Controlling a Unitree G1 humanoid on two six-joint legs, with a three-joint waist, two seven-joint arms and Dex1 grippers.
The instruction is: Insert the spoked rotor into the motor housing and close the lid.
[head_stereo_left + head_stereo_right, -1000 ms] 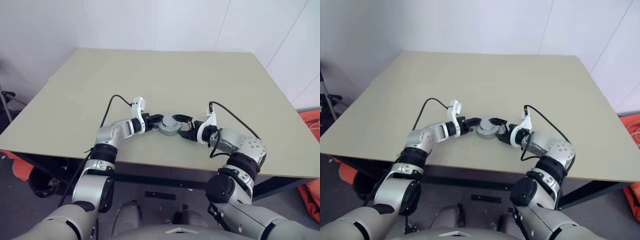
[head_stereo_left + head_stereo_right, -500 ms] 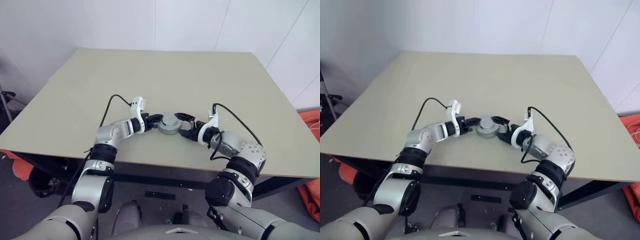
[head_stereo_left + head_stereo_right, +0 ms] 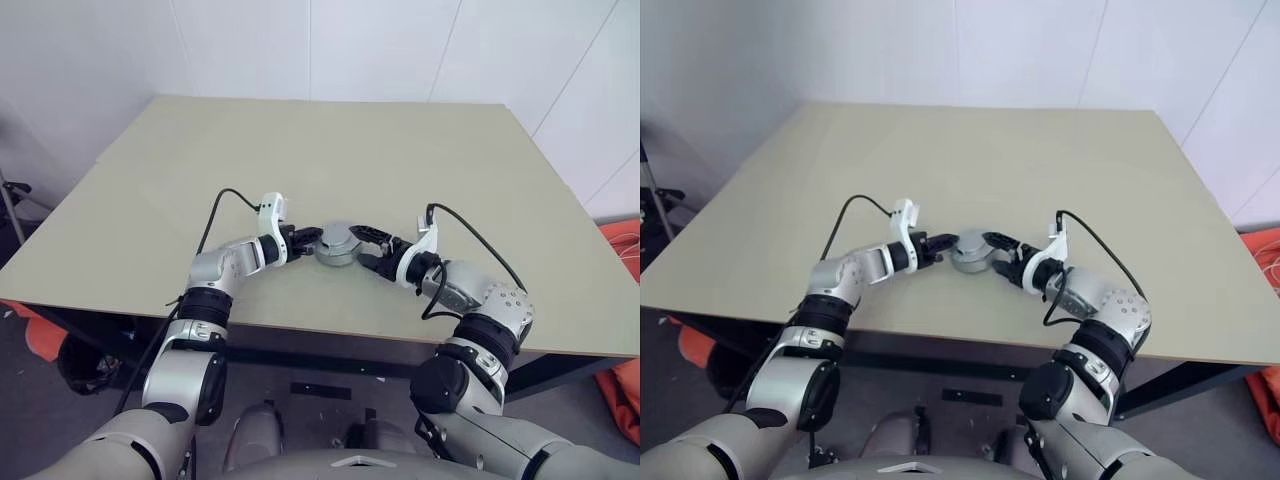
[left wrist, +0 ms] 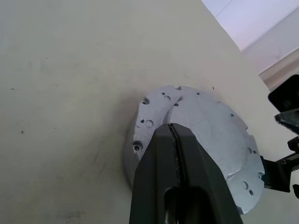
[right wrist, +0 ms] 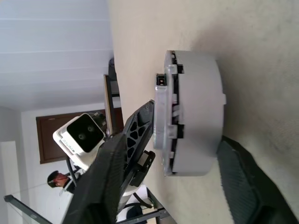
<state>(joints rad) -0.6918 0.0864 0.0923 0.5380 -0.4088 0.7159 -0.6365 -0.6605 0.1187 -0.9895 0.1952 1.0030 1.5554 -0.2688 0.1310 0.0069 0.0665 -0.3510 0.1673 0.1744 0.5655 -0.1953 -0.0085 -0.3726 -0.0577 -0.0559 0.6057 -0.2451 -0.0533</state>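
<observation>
The lid's tabs (image 3: 339, 234) are in line with the drum's dark slots (image 5: 180, 131). The lid will go in flush when I squeeze it against the drum.
The motor housing (image 5: 198, 109), a short grey drum, stands on the table near its front edge. The lid (image 4: 210, 135), a grey disc with small holes and a notched edge, lies on top of it, with slots of gap showing between lid (image 5: 161, 116) and drum. My left gripper (image 3: 312, 237) is shut, and its tip (image 4: 172, 128) rests on the lid from the left. My right gripper (image 3: 358, 246) reaches in from the right, open, one finger over the lid's edge and the other low beside the drum. The spoked rotor is hidden.
The beige table (image 3: 330, 150) stretches far back and to both sides, and its front edge (image 3: 330, 330) runs just behind the arms. Something orange (image 3: 622, 245) lies on the floor past the right edge. A person (image 5: 56, 179) is far off in the room.
My right gripper's fingers have drawn closer together around the housing. The left gripper has stayed shut against the lid.
</observation>
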